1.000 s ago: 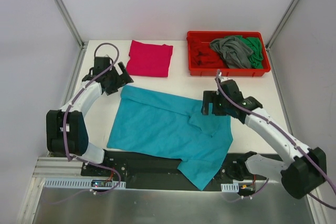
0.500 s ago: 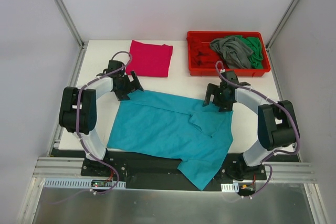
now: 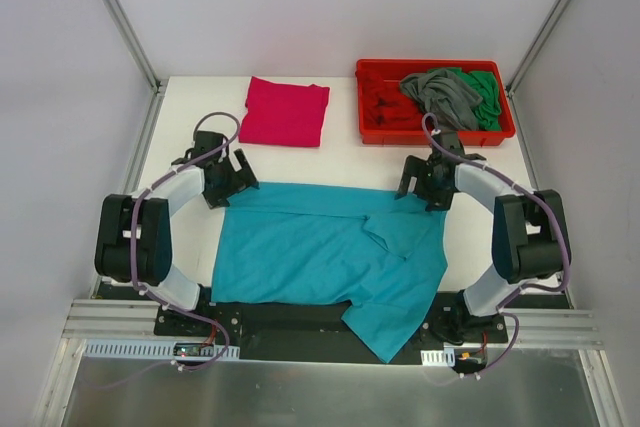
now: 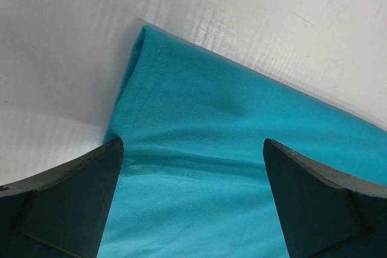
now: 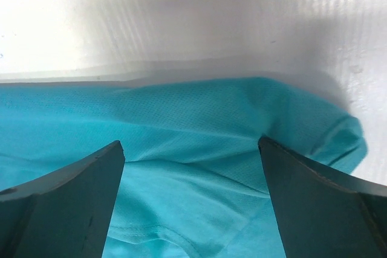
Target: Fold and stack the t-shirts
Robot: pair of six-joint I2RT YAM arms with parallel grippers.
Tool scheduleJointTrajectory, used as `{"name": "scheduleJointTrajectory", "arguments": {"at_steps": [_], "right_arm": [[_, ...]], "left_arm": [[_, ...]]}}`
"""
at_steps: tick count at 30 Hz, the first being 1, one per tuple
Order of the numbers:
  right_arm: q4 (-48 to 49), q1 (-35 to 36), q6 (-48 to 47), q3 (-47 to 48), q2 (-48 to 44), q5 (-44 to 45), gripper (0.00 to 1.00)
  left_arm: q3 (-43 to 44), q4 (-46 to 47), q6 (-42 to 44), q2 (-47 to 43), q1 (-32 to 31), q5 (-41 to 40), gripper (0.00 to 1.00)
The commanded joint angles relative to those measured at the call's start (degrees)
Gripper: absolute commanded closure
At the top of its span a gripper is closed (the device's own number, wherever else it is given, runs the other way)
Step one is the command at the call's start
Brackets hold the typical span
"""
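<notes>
The teal-blue t-shirt's near sleeve [image 3: 386, 330] hangs over the edge of the table, so next my right gripper comes in over the folded-in sleeve [image 3: 400, 232] and slides the t-shirt farther back first.
A teal-blue t-shirt [image 3: 320, 247] lies spread flat across the table, its lower right part hanging over the near edge. My left gripper [image 3: 230, 182] is open at the shirt's far left corner; the left wrist view shows that gripper [image 4: 192, 200] with the jaws wide apart over the teal cloth [image 4: 211, 125]. My right gripper [image 3: 428, 187] is open at the far right corner; in the right wrist view it [image 5: 190, 203] straddles the teal hem [image 5: 181, 119]. A folded magenta-pink shirt [image 3: 285, 112] lies at the far left.
A red plastic tray [image 3: 380, 133] stands at the far right of the table and holds a crumpled grey shirt [image 3: 440, 95], a green shirt [image 3: 488, 95] and red cloth [image 3: 385, 107]. White walls with metal posts close in the table.
Both grippers came down onto the teal shirt's far corners. The shirt's far edge, slanted before, now runs level across the table.
</notes>
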Motion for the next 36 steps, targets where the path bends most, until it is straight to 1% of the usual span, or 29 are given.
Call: {"name": "scheduleJointTrajectory", "arguments": {"at_steps": [1,6,10,13,15,17,19,21,25,28,33,36], "right_arm": [[-3.66,-0.88,-3.29,4.67,-1.18,4.04,0.04],[-6.38,0.78,-5.49,5.20,-8.82,3.15,0.04],[-10.51,3.94,-3.84,0.65,-15.50,4.91,0.04],[-9.56,8.42,-0.94,-4.10,-20.07,4.12,0.04],[-6.50,11.94,1.43,-6.65,-20.96,2.99,0.04],[-4.81,14.49,2.85,-7.54,-19.57,1.05,0.04],[-4.98,15.90,2.77,-7.37,-17.02,0.95,0.04],[-6.56,16.69,2.68,-7.28,-14.56,2.70,0.04],[-8.84,16.87,0.58,-6.76,-9.03,5.86,0.04],[-11.13,16.70,-2.23,-3.34,-3.49,10.25,0.04],[-11.05,14.51,-6.28,3.52,5.57,8.95,0.04],[-12.01,12.49,-7.69,7.82,8.38,7.19,0.04]], "left_arm": [[0.18,-3.11,0.89,-3.20,0.75,-3.89,0.01],[2.91,-4.17,0.55,-4.52,0.75,-2.39,0.01],[2.65,-6.54,-1.65,-8.64,-1.09,-3.35,0.01],[2.04,-6.45,-1.74,-9.97,-3.90,-2.74,0.01],[2.30,-6.28,-2.27,-9.10,-5.57,-2.74,0.01],[3.52,-6.10,-1.66,-6.29,-6.71,-2.04,0.01],[4.06,-5.32,-1.65,-3.57,-6.98,-0.72,0.01],[4.15,-4.96,-1.48,-1.02,-6.98,0.69,0.01],[3.44,-4.52,-2.01,2.32,-6.98,-1.59,0.01],[4.41,-4.43,-1.74,4.17,-6.63,-2.12,0.01],[6.95,-4.52,-1.04,7.51,-5.23,-2.74,0.01],[8.71,-4.52,-1.39,9.53,-3.82,-2.65,0.01]]}}
